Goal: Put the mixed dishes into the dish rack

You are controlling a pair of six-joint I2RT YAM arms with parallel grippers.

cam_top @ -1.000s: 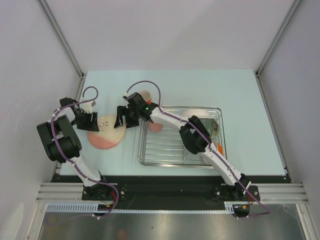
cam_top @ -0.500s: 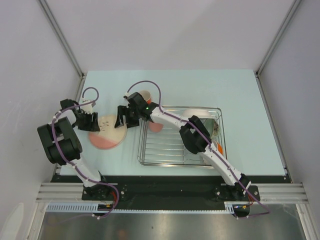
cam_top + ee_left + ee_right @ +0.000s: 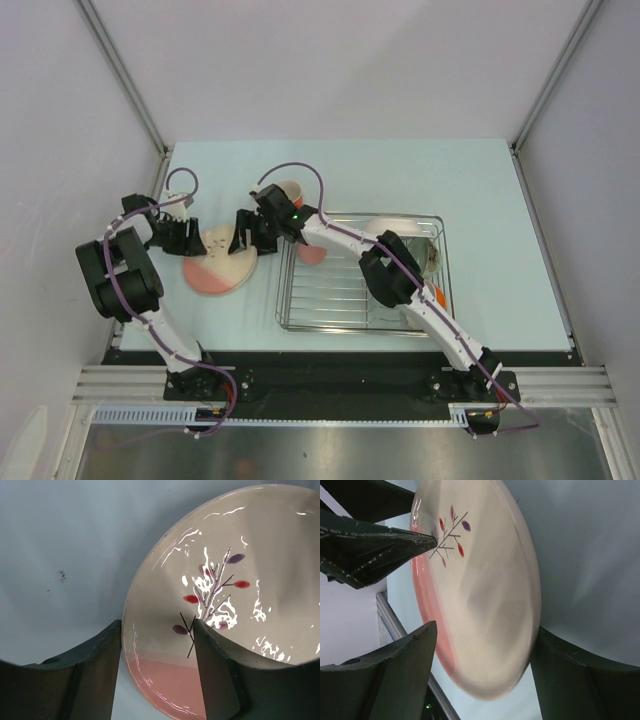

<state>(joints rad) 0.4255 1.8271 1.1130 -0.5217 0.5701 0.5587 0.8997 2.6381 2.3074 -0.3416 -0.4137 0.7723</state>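
The plate's rim [image 3: 187,268] away from the dish rack meets my left gripper, so my right gripper should grab the rim [image 3: 254,264] nearest the rack and bring the plate over.
The cream-pink leaf-motif plate [image 3: 218,265] lies on the table left of the dish rack [image 3: 360,312]. My left gripper [image 3: 195,237] is open at the plate's far left rim; in the left wrist view [image 3: 156,625] its fingers straddle the plate's rim [image 3: 235,580]. My right gripper [image 3: 246,238] is open at the plate's far right rim, its jaws wide either side of the plate [image 3: 485,580] in the right wrist view [image 3: 485,630]. An orange mug [image 3: 291,191] stands just behind the right gripper. The rack holds a white plate [image 3: 390,227], a pink piece [image 3: 312,254] and a bowl [image 3: 430,260].
The left gripper's fingers [image 3: 380,540] show at the top left of the right wrist view, close to the plate. The rack's left wall [image 3: 284,280] lies right of the plate. The table's left edge rail [image 3: 160,190] is close behind the left arm.
My left gripper has moved a little right and farther back onto the plate's rim. The plate has shifted slightly right. The right gripper has barely moved.
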